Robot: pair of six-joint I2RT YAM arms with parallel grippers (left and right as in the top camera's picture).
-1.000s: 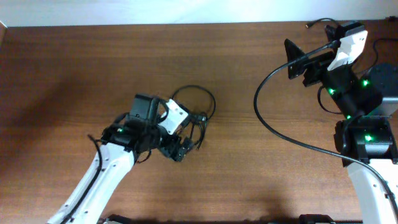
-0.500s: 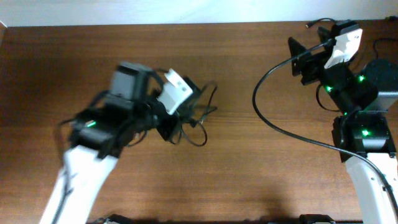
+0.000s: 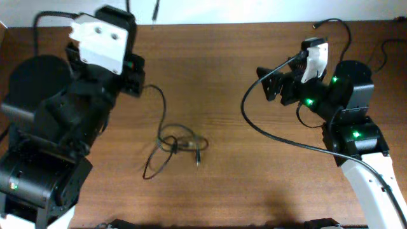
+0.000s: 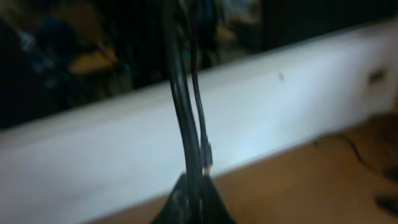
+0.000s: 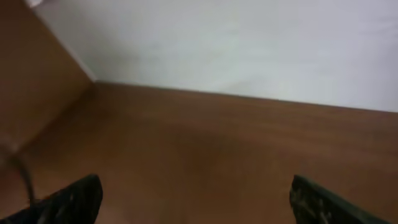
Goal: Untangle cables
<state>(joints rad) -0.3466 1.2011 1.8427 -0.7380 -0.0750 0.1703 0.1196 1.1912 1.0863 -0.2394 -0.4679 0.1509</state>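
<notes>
The piece of cable in my raised left gripper still goes into the looped tangle [image 3: 181, 144]. My left gripper should move it over to the clear wood [image 3: 284, 118] near my right gripper.
The cables [image 3: 180, 144] lie as a loose black tangle on the wooden table, left of centre. One thin strand [image 3: 163, 107] rises from the tangle to my left gripper [image 3: 135, 83], which is lifted high at the far left. In the left wrist view the left gripper [image 4: 194, 200] is shut on the cables [image 4: 184, 106], and thin strands run up from the jaws with a small plug [image 4: 206, 163] beside them. My right gripper [image 3: 268, 80] hovers at the right, pointing left, well away from the tangle. The right gripper [image 5: 196, 205] is open, with only bare table between its fingertips [image 5: 69, 200].
The left arm's body [image 3: 57, 127] fills the left side of the overhead view and hides the table under it. A thicker black robot cable [image 3: 257, 124] arcs from the right arm over the table. A white wall [image 5: 249, 43] runs along the far edge.
My left gripper shut on the cables and rose up and to the left, drawing a strand out of the tangle. The right gripper shifted left.
</notes>
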